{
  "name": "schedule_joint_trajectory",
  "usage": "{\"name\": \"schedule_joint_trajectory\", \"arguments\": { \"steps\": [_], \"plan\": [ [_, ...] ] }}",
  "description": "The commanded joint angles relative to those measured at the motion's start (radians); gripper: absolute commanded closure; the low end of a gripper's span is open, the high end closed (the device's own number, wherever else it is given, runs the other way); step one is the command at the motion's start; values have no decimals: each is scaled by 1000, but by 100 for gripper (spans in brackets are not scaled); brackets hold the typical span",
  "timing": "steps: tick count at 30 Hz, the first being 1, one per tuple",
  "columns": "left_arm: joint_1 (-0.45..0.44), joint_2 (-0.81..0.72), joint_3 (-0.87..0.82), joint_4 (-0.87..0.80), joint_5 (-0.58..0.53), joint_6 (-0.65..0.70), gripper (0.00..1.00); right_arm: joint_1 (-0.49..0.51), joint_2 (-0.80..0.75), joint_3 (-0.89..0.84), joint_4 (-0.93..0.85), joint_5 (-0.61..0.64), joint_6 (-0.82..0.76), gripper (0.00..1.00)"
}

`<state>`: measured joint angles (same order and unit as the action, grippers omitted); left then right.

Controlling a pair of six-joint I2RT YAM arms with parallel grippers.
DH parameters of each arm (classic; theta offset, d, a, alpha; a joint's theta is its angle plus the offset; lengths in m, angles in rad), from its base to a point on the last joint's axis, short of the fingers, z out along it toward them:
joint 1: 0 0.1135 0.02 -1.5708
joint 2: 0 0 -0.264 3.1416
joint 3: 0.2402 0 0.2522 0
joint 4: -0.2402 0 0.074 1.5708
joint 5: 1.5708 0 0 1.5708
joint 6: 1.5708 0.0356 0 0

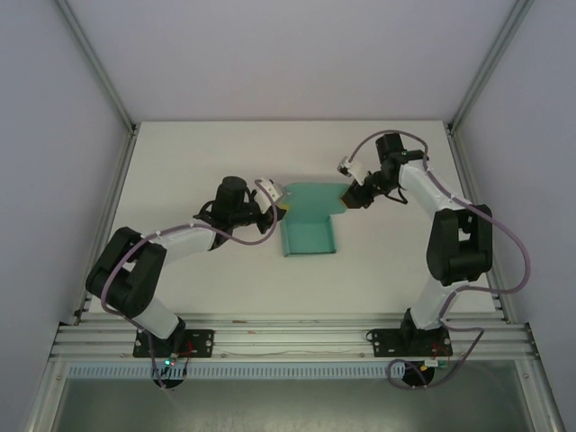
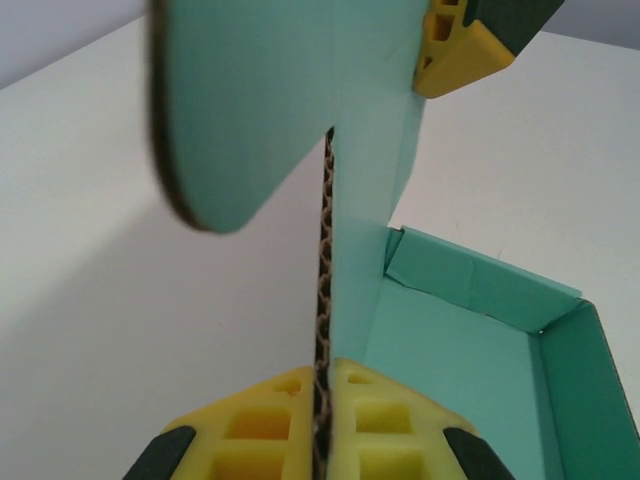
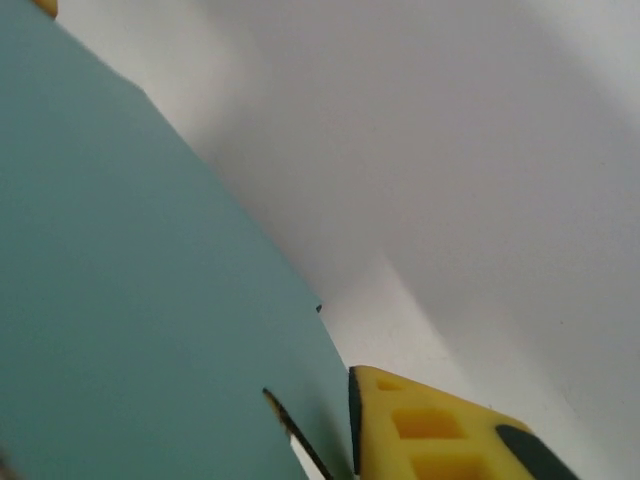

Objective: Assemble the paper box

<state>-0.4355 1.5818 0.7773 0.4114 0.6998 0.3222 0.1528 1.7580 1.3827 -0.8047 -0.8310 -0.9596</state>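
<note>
My left gripper is closed on the flap it pinches [image 2: 352, 270], and the raised panel's side flaps [image 1: 338, 200] stick out past the tray's sides, so it should open and bend that flap inward before closing the panel.
The teal-green paper box [image 1: 309, 236] lies mid-table as a half-folded tray with a raised panel at its far side. My left gripper [image 1: 279, 205] is shut on the left edge of that panel. In the left wrist view its yellow fingers [image 2: 260, 430] pinch the corrugated edge, the gripper [image 2: 323, 405] closed tight, with the box interior [image 2: 460, 360] to the right. My right gripper [image 1: 350, 195] holds the panel's right end. One of its fingers [image 3: 430, 425] presses flat on the teal card [image 3: 120, 300]; the other is hidden behind the card.
The white table [image 1: 207, 162] is ringed by pale walls and metal frame posts [image 1: 481, 67]. An aluminium rail [image 1: 288, 340] with both arm bases runs along the near edge. Bare table lies behind the box and to both sides.
</note>
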Motion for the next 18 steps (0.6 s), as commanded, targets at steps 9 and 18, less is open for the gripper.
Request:
{"name": "schedule_joint_trajectory", "arguments": {
  "steps": [9, 18],
  "plan": [
    [9, -41, 80, -107, -103, -12, 21, 53, -122, -4, -26, 183, -14, 90],
    [27, -9, 239, -392, -108, 89, 34, 74, -89, 62, -95, 216, -62, 90]
  ]
}}
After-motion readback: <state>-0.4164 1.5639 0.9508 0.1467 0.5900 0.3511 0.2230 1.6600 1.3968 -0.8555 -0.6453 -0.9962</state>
